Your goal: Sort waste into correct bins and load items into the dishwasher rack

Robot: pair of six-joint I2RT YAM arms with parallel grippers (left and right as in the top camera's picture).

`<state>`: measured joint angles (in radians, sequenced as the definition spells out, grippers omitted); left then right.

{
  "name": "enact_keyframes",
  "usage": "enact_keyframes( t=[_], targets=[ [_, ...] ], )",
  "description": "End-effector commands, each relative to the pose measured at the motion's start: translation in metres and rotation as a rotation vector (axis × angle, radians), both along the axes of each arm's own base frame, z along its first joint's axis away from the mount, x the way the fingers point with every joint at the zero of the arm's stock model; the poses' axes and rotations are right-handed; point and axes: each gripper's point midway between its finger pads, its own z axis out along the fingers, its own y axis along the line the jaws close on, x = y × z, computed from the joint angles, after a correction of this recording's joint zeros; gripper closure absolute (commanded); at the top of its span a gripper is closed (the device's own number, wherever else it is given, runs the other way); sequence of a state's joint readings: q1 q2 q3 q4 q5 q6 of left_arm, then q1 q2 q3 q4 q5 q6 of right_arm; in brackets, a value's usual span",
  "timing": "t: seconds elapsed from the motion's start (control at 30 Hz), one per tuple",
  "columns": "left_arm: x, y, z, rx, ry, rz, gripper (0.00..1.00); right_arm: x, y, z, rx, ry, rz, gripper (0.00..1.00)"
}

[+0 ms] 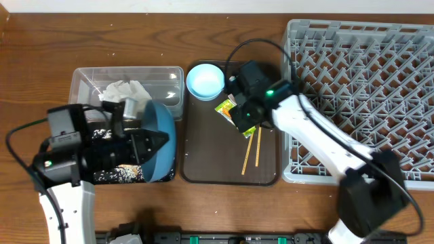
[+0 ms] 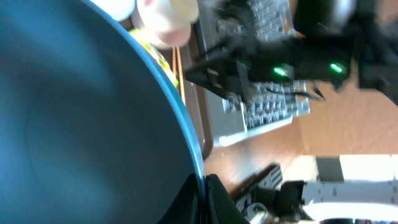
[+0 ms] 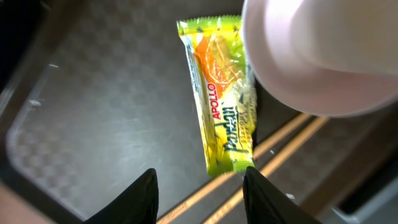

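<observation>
My left gripper should next move the dark blue bowl-plate [image 1: 163,141] to the serving tray [image 1: 214,148] until it lies flat, because there is open space for it there next to the chopsticks.
My left gripper [image 1: 157,140] is shut on the rim of the large dark blue bowl-plate [image 1: 163,132] and holds it tilted on edge over the black tray [image 1: 119,176], which has white rice on it. In the left wrist view the bowl-plate [image 2: 81,112] fills the left side, with the fingers [image 2: 204,199] pinching its rim. My right gripper [image 1: 244,123] is open and empty; in the right wrist view its fingers [image 3: 199,186] hang just above the green-yellow snack wrapper [image 3: 221,93] and the wooden chopsticks [image 3: 273,149], beside the pale pink bowl [image 3: 317,56]. The crumpled napkin [image 1: 125,90] lies in the clear tub [image 1: 169,74].
The wrapper [image 1: 226,107] and chopsticks [image 1: 252,150] lie on the dark brown serving tray [image 1: 203,159]. A light blue bowl [image 1: 205,80] sits at its far edge. The grey dishwasher rack [image 1: 366,88] fills the right side. The right arm hides the pink bowl from overhead.
</observation>
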<state>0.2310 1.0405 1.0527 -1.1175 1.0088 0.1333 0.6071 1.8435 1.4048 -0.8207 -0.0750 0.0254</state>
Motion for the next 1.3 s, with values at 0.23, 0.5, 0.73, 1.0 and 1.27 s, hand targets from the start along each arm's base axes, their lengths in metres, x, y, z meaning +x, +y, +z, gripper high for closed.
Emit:
enact_keyframes(
  t=[0.23, 0.5, 0.73, 1.0, 1.27],
  targets=[
    [-0.004, -0.01, -0.007, 0.083, -0.014, -0.057, 0.93, -0.008, -0.009, -0.079, -0.148, 0.125, 0.027, 0.56],
    [-0.003, -0.01, -0.007, 0.084, -0.019, -0.057, 0.93, -0.009, -0.008, -0.083, -0.143, 0.14, 0.004, 0.95],
    [-0.005, -0.014, -0.007, 0.084, -0.021, -0.073, 0.93, -0.002, 0.014, -0.043, -0.02, 0.107, 0.012, 0.99],
    [-0.004, -0.033, -0.011, 0.147, -0.038, -0.133, 0.93, 0.01, 0.017, 0.073, 0.139, -0.12, 0.008, 0.99],
    [0.009, -0.063, -0.022, 0.3, -0.099, -0.158, 0.93, 0.01, -0.024, 0.146, 0.211, -0.263, -0.077, 0.99]
  ],
)
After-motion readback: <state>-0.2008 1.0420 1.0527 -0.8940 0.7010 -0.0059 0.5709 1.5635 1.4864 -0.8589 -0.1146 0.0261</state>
